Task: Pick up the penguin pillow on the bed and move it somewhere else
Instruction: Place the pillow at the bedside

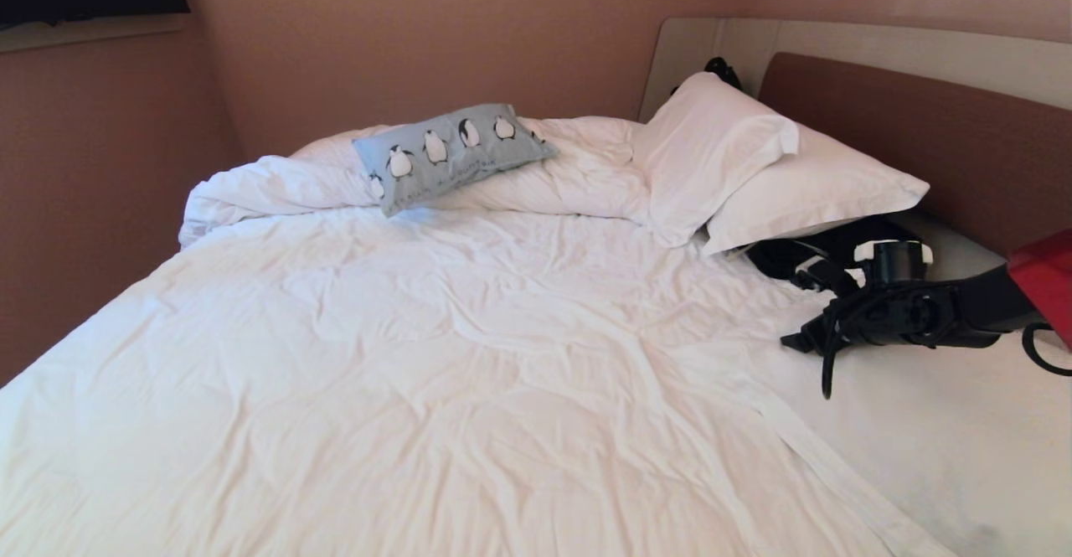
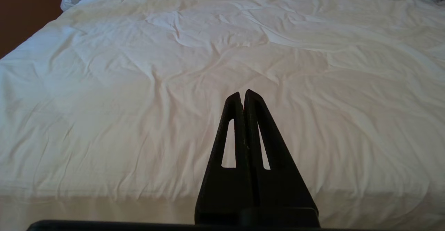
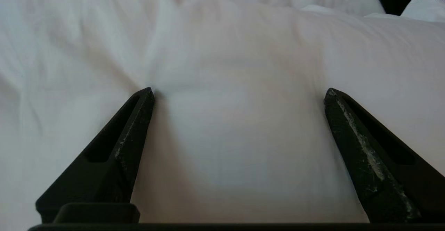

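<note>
I expect the smooth white bedding [image 1: 955,431] to come up as a separate pillow and leave the sheet behind when I lift, because it ends in a straight hem [image 1: 811,443].
The penguin pillow [image 1: 452,155], light blue with a row of black-and-white penguins, rests tilted on the bunched duvet at the far side of the bed [image 1: 502,356]. My right gripper [image 1: 775,297] is far from it, low on a white pillow lying flat at the bed's right side beside the other white pillows. Its fingers stand wide open in the right wrist view [image 3: 239,92], with only white bedding [image 3: 236,50] between them. My left gripper [image 2: 242,92] is shut and empty, hanging over the near edge of the bed [image 2: 139,85]. The head view does not show it.
Two plain white pillows [image 1: 712,146] [image 1: 821,188] lean against the brown headboard [image 1: 921,138] at the right. A pink wall [image 1: 100,188] runs along the bed's left side. Rumpled duvet [image 1: 276,184] piles up at the far end.
</note>
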Controlling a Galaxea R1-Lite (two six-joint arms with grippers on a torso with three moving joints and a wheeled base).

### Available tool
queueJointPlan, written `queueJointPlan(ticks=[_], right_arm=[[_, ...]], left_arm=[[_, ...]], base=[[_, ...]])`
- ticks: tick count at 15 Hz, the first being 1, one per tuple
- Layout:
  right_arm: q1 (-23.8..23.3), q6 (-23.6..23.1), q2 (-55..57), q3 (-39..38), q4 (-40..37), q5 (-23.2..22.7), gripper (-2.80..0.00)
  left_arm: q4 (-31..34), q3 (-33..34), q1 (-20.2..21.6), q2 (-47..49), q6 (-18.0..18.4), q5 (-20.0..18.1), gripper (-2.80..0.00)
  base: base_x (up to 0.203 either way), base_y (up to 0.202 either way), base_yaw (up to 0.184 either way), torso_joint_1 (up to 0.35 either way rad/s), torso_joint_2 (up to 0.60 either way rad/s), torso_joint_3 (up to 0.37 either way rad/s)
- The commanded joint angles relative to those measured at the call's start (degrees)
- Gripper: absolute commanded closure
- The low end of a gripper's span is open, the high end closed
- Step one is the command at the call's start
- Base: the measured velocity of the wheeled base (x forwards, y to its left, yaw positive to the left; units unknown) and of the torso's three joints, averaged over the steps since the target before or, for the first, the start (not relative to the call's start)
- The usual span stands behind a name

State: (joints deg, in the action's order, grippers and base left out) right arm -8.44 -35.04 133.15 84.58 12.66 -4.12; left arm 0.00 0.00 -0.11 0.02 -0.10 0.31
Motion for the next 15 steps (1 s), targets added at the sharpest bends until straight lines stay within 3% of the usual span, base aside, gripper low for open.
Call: queueJointPlan(ticks=[1, 6, 7, 15], right_arm=[[-0.1, -0.3, 1.8, 0.7, -0.3, -0.1, -2.8], [-1.3, -0.5, 4.2, 1.6, -0.1, -0.1, -2.8], [-1.4, -0.5, 4.4, 2.1, -0.2, -0.1, 0.0], [-1.7, 0.0, 1.2, 1.2, 0.0, -0.1, 0.0]], left_arm=[[0.0, 0.0, 0.0, 0.0, 0.0, 0.0, 0.0], [0.0, 0.0, 0.0, 0.0, 0.0, 0.0, 0.0], [0.0, 0.0, 0.0, 0.0, 0.0, 0.0, 0.0], [0.0, 0.1, 0.0, 0.0, 0.0, 0.0, 0.0]], base=[[0.0, 0.0, 0.0, 0.0, 0.0, 0.0], [0.0, 0.0, 0.0, 0.0, 0.0, 0.0], [0.0, 0.0, 0.0, 0.0, 0.0, 0.0], [0.0, 0.0, 0.0, 0.0, 0.0, 0.0]])
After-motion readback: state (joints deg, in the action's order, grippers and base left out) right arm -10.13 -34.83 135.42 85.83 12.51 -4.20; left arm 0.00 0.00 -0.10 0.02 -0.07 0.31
